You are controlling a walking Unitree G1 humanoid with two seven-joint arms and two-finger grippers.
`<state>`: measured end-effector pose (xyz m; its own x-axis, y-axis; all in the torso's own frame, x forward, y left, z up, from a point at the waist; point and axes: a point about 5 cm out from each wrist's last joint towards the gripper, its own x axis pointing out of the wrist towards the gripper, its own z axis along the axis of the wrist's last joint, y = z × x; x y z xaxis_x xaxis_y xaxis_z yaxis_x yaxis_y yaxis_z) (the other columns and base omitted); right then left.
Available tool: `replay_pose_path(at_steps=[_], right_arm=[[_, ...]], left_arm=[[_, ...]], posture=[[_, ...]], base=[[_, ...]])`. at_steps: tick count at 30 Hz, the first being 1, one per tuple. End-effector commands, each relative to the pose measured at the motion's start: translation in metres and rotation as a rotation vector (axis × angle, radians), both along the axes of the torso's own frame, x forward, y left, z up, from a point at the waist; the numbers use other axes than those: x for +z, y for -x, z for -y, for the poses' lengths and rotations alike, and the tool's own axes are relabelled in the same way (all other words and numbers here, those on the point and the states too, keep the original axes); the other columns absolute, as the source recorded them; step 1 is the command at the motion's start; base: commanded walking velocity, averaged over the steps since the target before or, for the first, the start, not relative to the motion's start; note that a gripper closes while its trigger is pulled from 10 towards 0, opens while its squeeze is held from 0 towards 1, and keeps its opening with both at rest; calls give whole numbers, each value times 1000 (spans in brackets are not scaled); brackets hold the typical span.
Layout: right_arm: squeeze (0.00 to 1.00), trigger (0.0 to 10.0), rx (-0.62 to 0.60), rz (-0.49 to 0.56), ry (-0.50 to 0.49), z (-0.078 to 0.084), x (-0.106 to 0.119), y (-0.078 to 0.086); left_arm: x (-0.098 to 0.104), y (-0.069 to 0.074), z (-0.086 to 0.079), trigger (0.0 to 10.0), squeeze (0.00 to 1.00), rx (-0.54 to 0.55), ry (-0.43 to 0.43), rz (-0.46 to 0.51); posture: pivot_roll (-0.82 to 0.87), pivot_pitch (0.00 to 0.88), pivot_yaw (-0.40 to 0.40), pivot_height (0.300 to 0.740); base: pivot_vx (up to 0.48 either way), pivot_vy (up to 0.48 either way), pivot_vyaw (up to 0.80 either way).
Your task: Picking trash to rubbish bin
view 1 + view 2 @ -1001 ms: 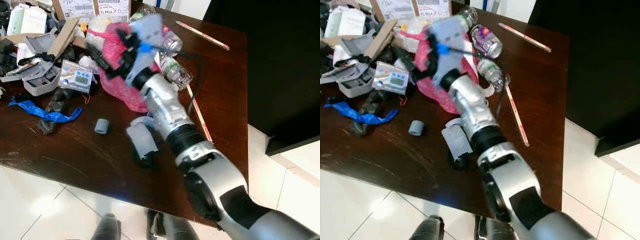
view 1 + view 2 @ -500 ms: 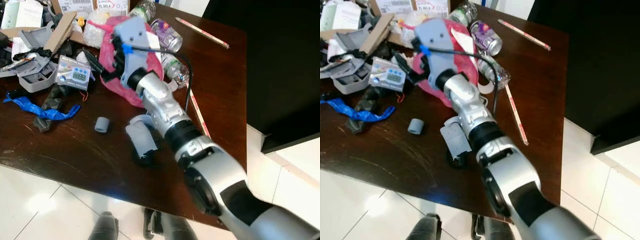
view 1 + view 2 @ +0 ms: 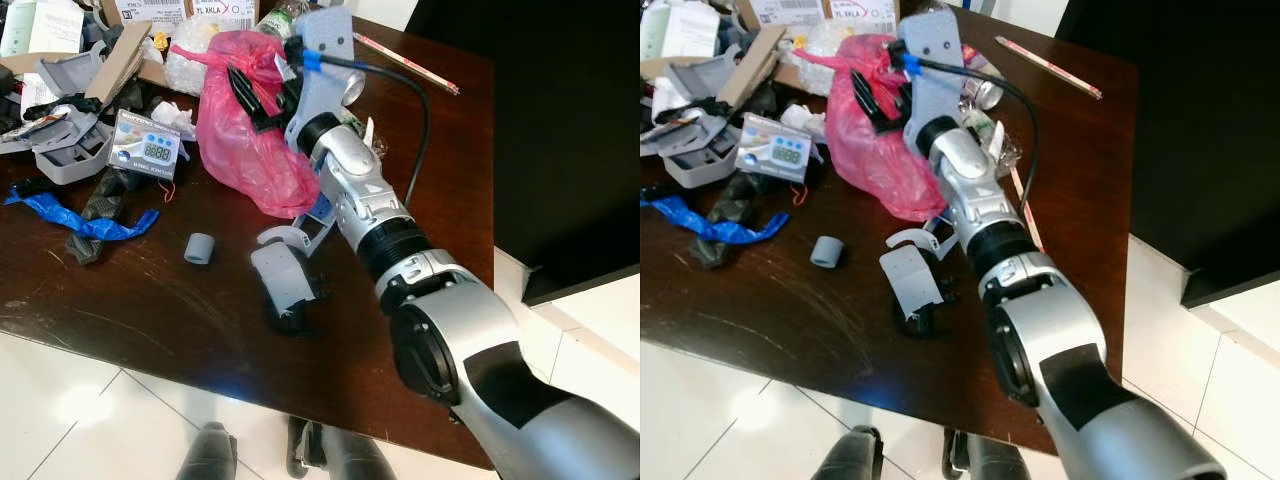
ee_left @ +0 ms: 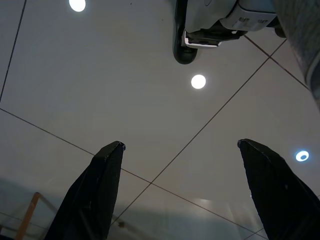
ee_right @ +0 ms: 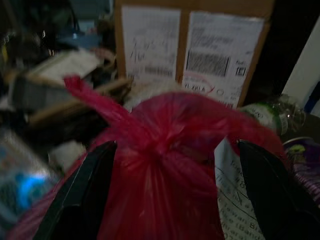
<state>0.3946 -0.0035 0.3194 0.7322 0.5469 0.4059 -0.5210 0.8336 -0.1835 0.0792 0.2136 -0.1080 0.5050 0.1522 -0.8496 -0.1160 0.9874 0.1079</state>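
The printed paper slip (image 5: 235, 197) is tucked against the knotted neck (image 5: 160, 147), so it will come up with the red plastic bag when I lift the bag.
A crumpled red plastic bag (image 3: 240, 150) lies among clutter on the dark wooden table (image 3: 120, 310). My right arm reaches across the table, and my right gripper (image 3: 258, 95) hovers at the bag's top end. In the right wrist view the right gripper (image 5: 176, 145) is open, its two black fingers (image 5: 85, 190) standing either side of the bag's knotted neck (image 5: 150, 140) without closing on it. My left gripper (image 4: 180, 145) hangs open over the white tiled floor, with nothing between its fingers.
Around the bag lie a digital timer (image 3: 148, 150), blue plastic scrap (image 3: 85, 222), a grey roll (image 3: 200, 248), a grey folded piece (image 3: 282, 280), plastic bottles (image 3: 985, 92) and a labelled cardboard box (image 5: 192, 55). A thin stick (image 3: 405, 62) lies at the far right. A black cabinet (image 3: 570, 150) stands right of the table.
My right gripper has swung from the bag's left side up and to the right, to the bag's top end. The bag itself stays on the table.
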Motion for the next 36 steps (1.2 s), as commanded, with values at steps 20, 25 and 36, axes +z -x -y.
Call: replay_pose_path(at_steps=[20, 25, 36], right_arm=[[0, 0, 16, -90, 200, -2, -36, -3], [0, 0, 36, -66, 179, 2, -27, -3], [0, 0, 273, -31, -125, 19, -1, 3]], left_arm=[[-8, 24, 12, 10000, 0, 9, 34, -89], [-7, 19, 9, 10000, 0, 11, 31, -87], [-4, 2, 5, 10000, 0, 13, 23, -64]], posture=[[244, 382, -173, 740], [237, 358, -169, 740], [242, 307, -158, 740]], base=[[0, 0, 0], [0, 0, 0], [0, 0, 0]])
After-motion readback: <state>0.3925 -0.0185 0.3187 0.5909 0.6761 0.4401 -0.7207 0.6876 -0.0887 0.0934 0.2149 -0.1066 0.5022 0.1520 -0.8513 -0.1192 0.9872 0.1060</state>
